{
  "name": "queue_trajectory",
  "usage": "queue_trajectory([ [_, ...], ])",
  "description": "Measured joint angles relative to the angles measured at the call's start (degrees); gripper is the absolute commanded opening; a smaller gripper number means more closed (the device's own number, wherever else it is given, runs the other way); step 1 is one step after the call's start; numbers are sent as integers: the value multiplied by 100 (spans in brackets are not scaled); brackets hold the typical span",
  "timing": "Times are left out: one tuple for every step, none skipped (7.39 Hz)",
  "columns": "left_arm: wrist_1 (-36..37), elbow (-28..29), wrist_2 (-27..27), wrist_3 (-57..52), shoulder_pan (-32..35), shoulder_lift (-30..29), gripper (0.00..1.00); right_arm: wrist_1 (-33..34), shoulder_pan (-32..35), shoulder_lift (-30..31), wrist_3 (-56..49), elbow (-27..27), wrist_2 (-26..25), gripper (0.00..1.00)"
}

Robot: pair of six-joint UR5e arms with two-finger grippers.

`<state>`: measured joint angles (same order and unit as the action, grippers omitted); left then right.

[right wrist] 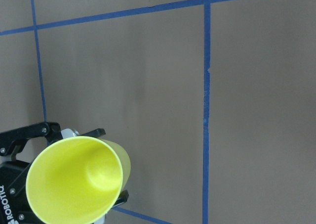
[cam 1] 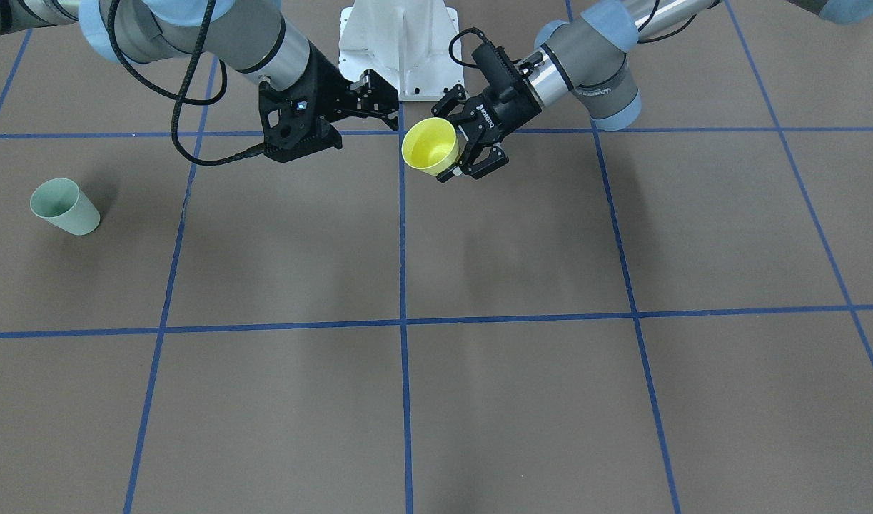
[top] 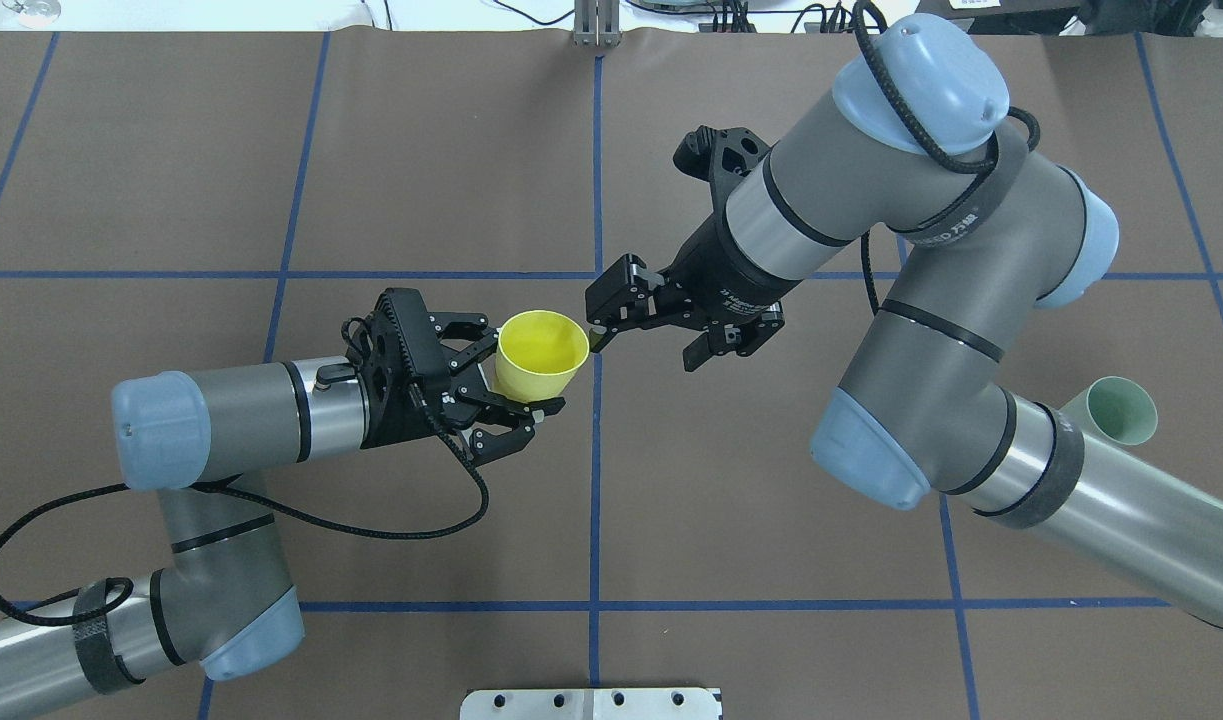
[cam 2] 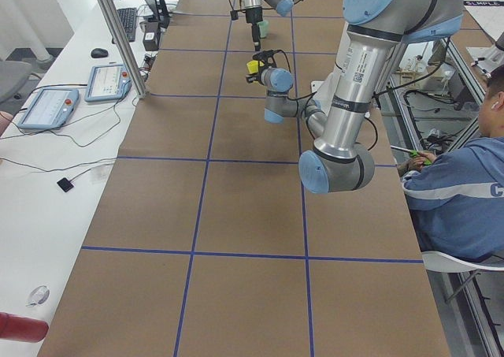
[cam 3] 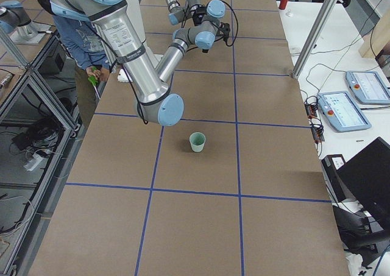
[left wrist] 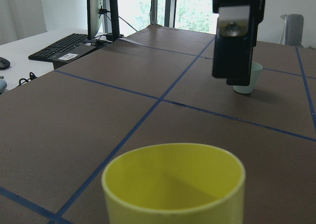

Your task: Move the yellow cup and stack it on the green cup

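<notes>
My gripper will lower the yellow cup point(cam 1: 430, 145) into the green cup's wide opening point(cam 1: 55, 198), which is open and empty, so the yellow cup will go down inside nearly to its rim.
The yellow cup point(top: 541, 355) is held in the air above the table's middle, tilted, mouth facing up and forward. My left gripper point(top: 519, 372) is shut on its side wall; the cup also shows in the front view point(cam 1: 430, 146), the left wrist view point(left wrist: 173, 184) and the right wrist view point(right wrist: 74, 179). My right gripper point(top: 651, 335) is open and empty, just beside the cup's rim, apart from it. The green cup point(top: 1121, 410) stands upright on the table on my right side, partly behind my right arm; it also shows in the front view point(cam 1: 65, 207) and the exterior right view point(cam 3: 197, 142).
The brown table is marked with a blue tape grid point(cam 1: 402, 321). The robot's white base point(cam 1: 400, 50) is at the table's near edge. A seated operator point(cam 2: 465, 184) and a side bench with tablets point(cam 2: 106, 81) flank the table.
</notes>
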<state>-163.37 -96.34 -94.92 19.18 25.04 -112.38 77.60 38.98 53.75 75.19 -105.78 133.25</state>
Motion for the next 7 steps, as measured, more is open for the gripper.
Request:
queue_trajectory([
  [5, -4, 10, -2, -36, -1, 0, -21, -51, -45, 29, 25, -71, 98],
  [6, -12, 13, -2, -71, -7, 0, -25, -79, -70, 43, 43, -110, 98],
  [7, -21, 13, -2, -115, -23, 3, -26, -95, -101, 74, 82, -134, 98],
  [5, -28, 14, -5, -150, -48, 3, -26, -106, -139, 137, 141, -144, 96],
  [4, -31, 12, -8, -172, -74, 3, -24, -120, -169, 239, 191, -142, 92],
  [5, -39, 10, -8, -191, -101, 4, -22, -145, -178, 386, 213, -114, 83],
  [7, -50, 9, -7, -203, -119, 7, -22, -171, -172, 515, 223, -36, 81],
])
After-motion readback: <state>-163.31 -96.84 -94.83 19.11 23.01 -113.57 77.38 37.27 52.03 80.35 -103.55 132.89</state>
